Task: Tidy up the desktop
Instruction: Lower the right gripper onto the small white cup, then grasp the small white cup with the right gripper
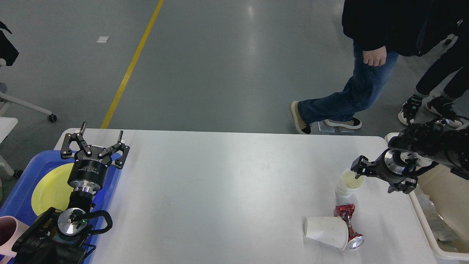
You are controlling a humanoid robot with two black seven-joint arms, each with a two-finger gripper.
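The small white cup (347, 187) stands apart from the white cup lying on its side, so it should rise alone when the robot lifts it.
The white desktop (227, 183) fills the lower view. A stack of upright paper cups (347, 185) stands at its right side. In front of the stack, a paper cup (326, 231) lies on its side against a crushed red can (350, 225). My right gripper (379, 179) is open, low and just right of the stacked cups. One of its fingers (359, 168) is at the top cup's rim; I cannot tell whether it touches. Over the far left corner, my left gripper (96, 142) is open and holds nothing.
A blue tray (18, 194) holding a yellow plate (49, 190) sits at the left edge, with a pink cup (7, 234) beside it. A cream bin (428, 223) with scrap inside stands off the right edge. People (370, 55) walk behind the table.
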